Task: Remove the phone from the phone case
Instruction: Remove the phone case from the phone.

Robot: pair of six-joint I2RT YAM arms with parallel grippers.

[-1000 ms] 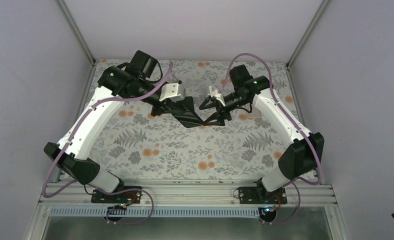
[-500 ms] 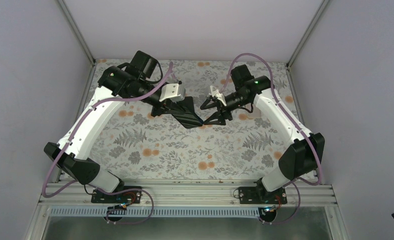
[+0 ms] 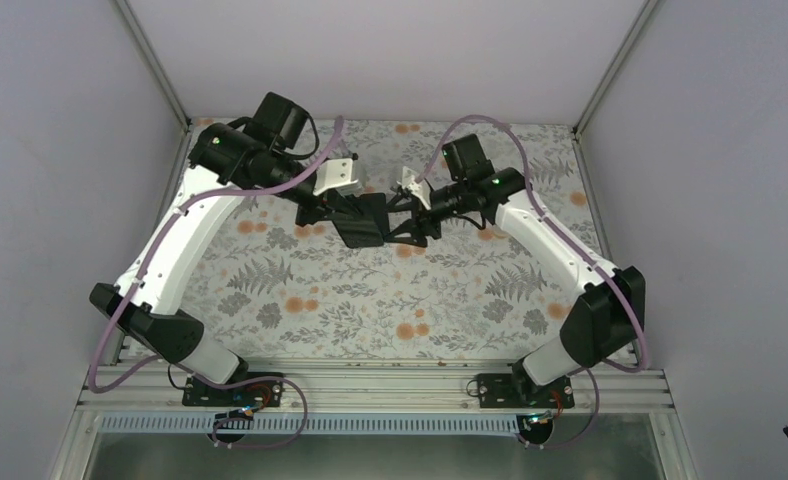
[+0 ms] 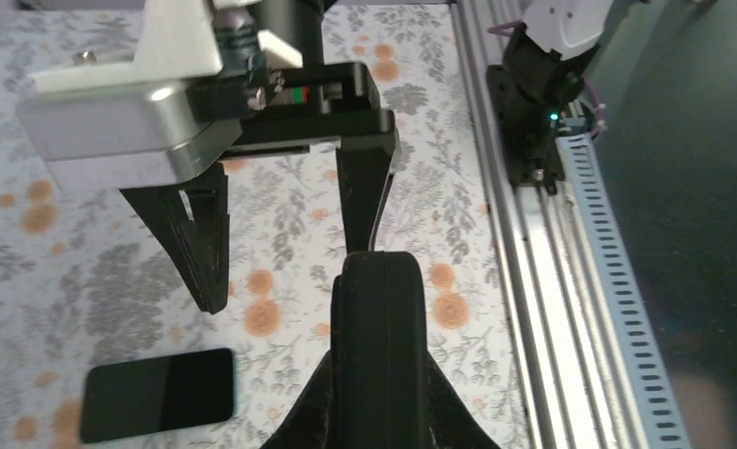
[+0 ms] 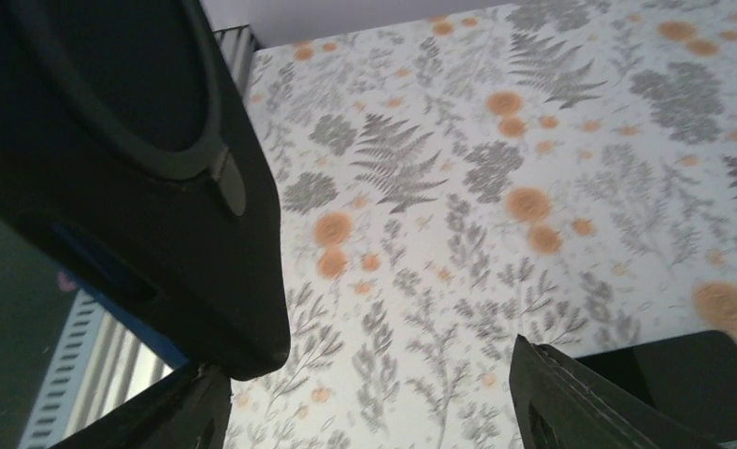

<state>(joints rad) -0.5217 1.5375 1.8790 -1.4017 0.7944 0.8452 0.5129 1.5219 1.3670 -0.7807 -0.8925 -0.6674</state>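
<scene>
The black phone case's free edge [image 3: 383, 222] faces my open right gripper, so my left gripper goes on holding the case [image 3: 357, 228] up until my right gripper closes there.
My left gripper [image 3: 355, 212] is shut on the black phone case [image 3: 368, 218] and holds it above the table. In the left wrist view the case [image 4: 381, 346] stands edge-on between my fingers. The black phone [image 4: 157, 393] lies flat on the table below, apart from the case. In the top view the case and grippers cover it. My right gripper [image 3: 403, 222] is open just right of the case. In the right wrist view the case [image 5: 131, 159], with its camera cutout, fills the upper left beside the gripper [image 5: 365, 374]. The phone's corner [image 5: 692, 369] shows at lower right.
The floral table mat [image 3: 370, 300] spreads under both arms. An aluminium rail [image 3: 370, 385] runs along the near edge by the arm bases. Grey enclosure walls stand left, right and behind.
Both grippers have moved left and toward the back. The case has turned in the left gripper's hold. The right gripper has closed in on the case's right edge, still open.
</scene>
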